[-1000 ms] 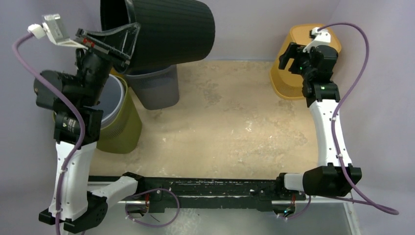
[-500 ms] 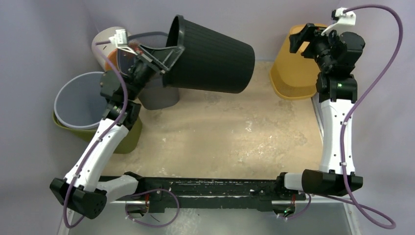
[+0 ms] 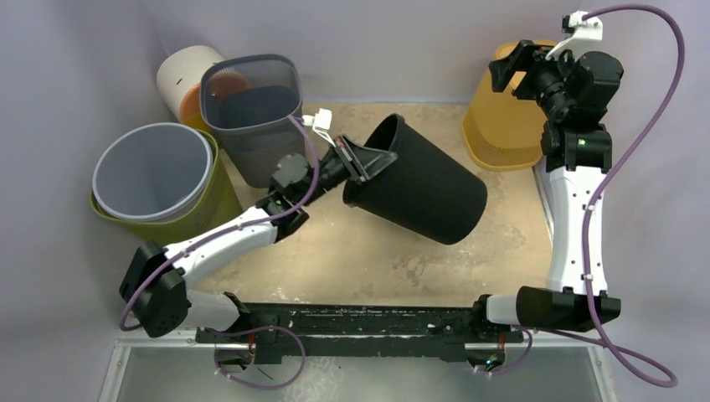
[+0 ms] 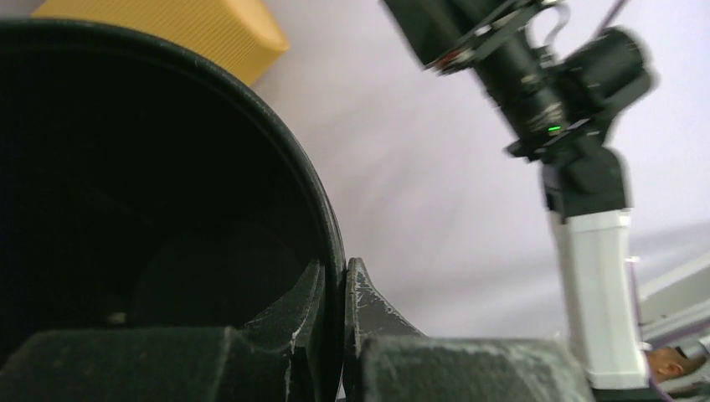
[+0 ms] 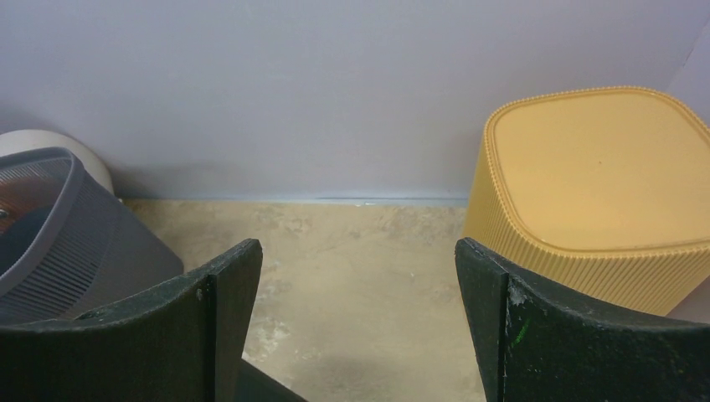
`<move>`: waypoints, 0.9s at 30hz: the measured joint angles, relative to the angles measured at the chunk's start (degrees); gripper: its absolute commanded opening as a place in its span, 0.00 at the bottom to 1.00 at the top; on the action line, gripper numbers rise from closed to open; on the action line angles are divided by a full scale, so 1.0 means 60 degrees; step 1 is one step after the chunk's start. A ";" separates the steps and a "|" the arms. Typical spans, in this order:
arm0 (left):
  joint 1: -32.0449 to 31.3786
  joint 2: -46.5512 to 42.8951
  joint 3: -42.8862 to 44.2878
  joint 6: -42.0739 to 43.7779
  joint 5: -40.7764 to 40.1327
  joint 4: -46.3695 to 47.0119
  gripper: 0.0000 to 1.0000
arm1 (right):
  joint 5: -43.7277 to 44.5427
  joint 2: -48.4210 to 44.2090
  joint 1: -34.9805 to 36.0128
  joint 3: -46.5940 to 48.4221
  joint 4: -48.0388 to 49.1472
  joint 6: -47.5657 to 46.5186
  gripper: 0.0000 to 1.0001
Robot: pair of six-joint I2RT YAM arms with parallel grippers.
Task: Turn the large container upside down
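Note:
The large container's opening (image 3: 374,159) faces the grey mesh bin, so my left gripper should lower the large container's rim (image 4: 331,219) and roll it under until its base points up.
The large container (image 3: 423,193) is a black ribbed bin lying on its side over the middle of the table, mouth toward the back left and base toward the front right. My left gripper (image 3: 358,159) is shut on its rim. The left wrist view shows the rim (image 4: 326,226) pinched between the two fingers of the left gripper (image 4: 335,272), with the dark inside (image 4: 126,209) filling the left. My right gripper (image 3: 508,69) hangs open and empty, high at the back right above the yellow bin. In the right wrist view the right gripper (image 5: 356,251) frames bare table.
An upside-down yellow bin (image 3: 500,126) stands at the back right, also seen as the yellow bin (image 5: 586,167). A grey mesh bin (image 3: 251,117), a white cylinder (image 3: 186,75) and an olive bin with a grey liner (image 3: 155,180) crowd the back left.
The left arm has swung the black bin down from high at the back left to low over the table's middle. The right arm rose, then held still.

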 measured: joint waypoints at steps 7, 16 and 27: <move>-0.0820 0.1588 -0.1064 -0.0204 -0.0943 0.1457 0.00 | -0.0208 0.0000 0.0000 0.0095 0.0000 -0.0047 0.87; -0.1322 0.4084 -0.0809 -0.1683 -0.1173 0.4798 0.00 | -0.0208 0.0000 0.0000 0.0095 0.0004 -0.0091 0.87; -0.1228 0.6331 -0.1402 -0.4033 -0.1657 0.8531 0.00 | -0.0200 0.0000 0.0000 -0.0182 0.0025 -0.0160 0.87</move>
